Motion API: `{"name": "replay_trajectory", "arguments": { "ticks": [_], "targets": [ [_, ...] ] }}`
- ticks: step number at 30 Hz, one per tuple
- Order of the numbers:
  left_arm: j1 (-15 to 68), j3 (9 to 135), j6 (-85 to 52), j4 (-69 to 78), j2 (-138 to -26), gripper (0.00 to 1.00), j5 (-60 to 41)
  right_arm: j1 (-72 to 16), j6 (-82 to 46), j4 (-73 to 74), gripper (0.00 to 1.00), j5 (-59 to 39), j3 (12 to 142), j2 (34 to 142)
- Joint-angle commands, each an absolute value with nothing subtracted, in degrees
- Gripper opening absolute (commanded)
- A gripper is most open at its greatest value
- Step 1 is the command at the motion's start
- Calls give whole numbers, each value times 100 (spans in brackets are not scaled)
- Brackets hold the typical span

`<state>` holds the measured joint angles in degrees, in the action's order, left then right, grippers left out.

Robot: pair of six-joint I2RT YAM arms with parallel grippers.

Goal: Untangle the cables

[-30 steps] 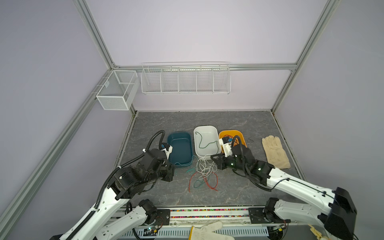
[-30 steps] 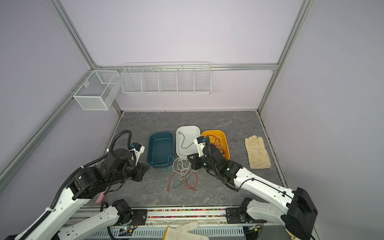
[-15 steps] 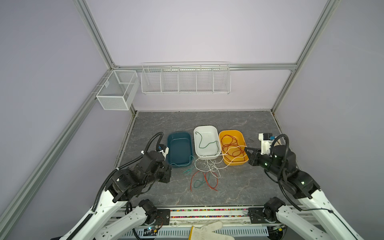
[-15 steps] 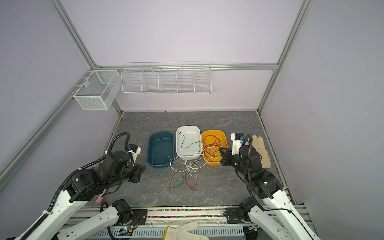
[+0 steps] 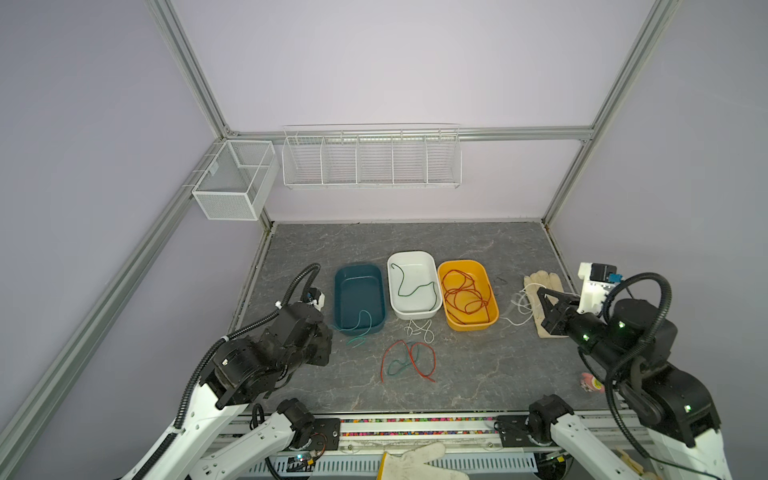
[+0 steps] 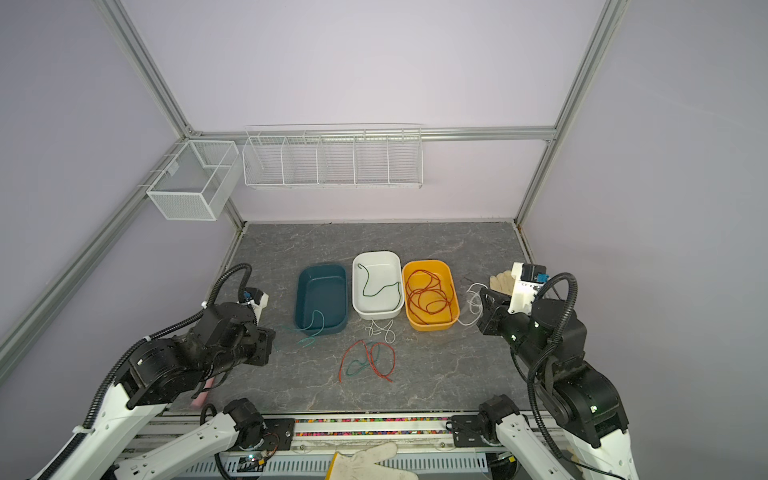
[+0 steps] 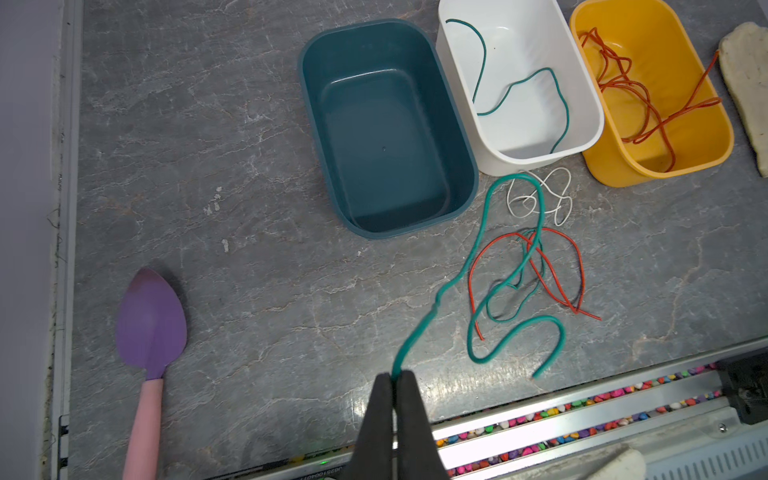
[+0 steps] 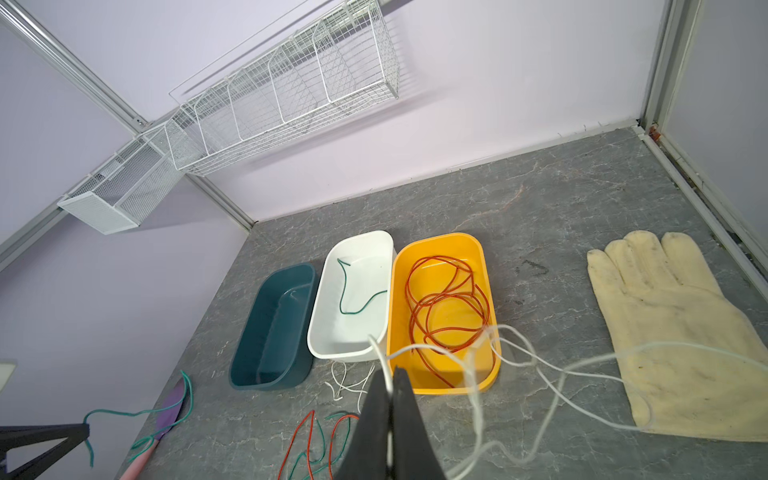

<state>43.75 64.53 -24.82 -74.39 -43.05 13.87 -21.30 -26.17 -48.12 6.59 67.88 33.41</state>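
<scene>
The robot's right gripper should bring the white cable (image 5: 522, 304) back in front of the orange tray, since the cable hangs in a loop by the glove, beyond the left gripper's reach.
My left gripper (image 7: 397, 376) is shut on a green cable (image 7: 436, 299) that loops out over the table in front of the teal tray (image 5: 358, 299). My right gripper (image 8: 390, 374) is shut on a white cable (image 8: 552, 365) that trails past the orange tray (image 5: 469, 326) onto the glove (image 5: 544, 282); in both top views this gripper (image 5: 541, 309) hangs at the right. A red cable (image 5: 465, 295) lies coiled in the orange tray. Another green cable (image 5: 415, 286) lies in the white tray (image 5: 411, 254). A red and green tangle (image 5: 409, 359) and a small white cable (image 5: 419, 330) lie on the table.
A purple spatula (image 7: 150, 328) lies on the table at the left, under my left arm. A second glove (image 5: 415, 461) rests on the front rail. Wire baskets (image 5: 370, 158) hang on the back wall. A small pink object (image 5: 590, 382) sits near the right arm.
My right gripper has swung from the middle of the table to the far right, drawing the white cable out past the orange tray. My left gripper has drawn back a little with the green cable.
</scene>
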Motion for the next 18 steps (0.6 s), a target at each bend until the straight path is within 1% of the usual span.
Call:
{"name": "replay_trajectory", "arguments": {
  "ticks": [1, 2, 4, 7, 12, 16, 18],
  "targets": [
    [4339, 6644, -2383, -7717, -4293, 0, 1590, -2097, -2351, -5179, 6, 778, 7224, 3390],
    [4339, 6645, -2375, -7722, -4289, 0, 1599, -2094, -2261, -5247, 6, 926, 7407, 3388],
    [4327, 6645, -2357, -7709, -4289, 0, 1589, -2100, -2203, -5241, 6, 886, 7591, 3365],
    [4316, 6713, -2326, -7685, -4447, 0, 1617, -2099, -2189, -5397, 6, 375, 7746, 3529],
    [4323, 6820, -2298, -7385, -4441, 0, 1446, -2098, -2326, -5083, 6, -321, 7300, 3490],
    [4317, 6703, -2300, -6924, -4397, 0, 1216, -2095, -2462, -4603, 6, -1386, 6997, 3532],
    [4319, 6629, -2279, -6682, -4360, 0, 1146, -2100, -2501, -4421, 6, -1730, 6897, 3550]
  ]
}}
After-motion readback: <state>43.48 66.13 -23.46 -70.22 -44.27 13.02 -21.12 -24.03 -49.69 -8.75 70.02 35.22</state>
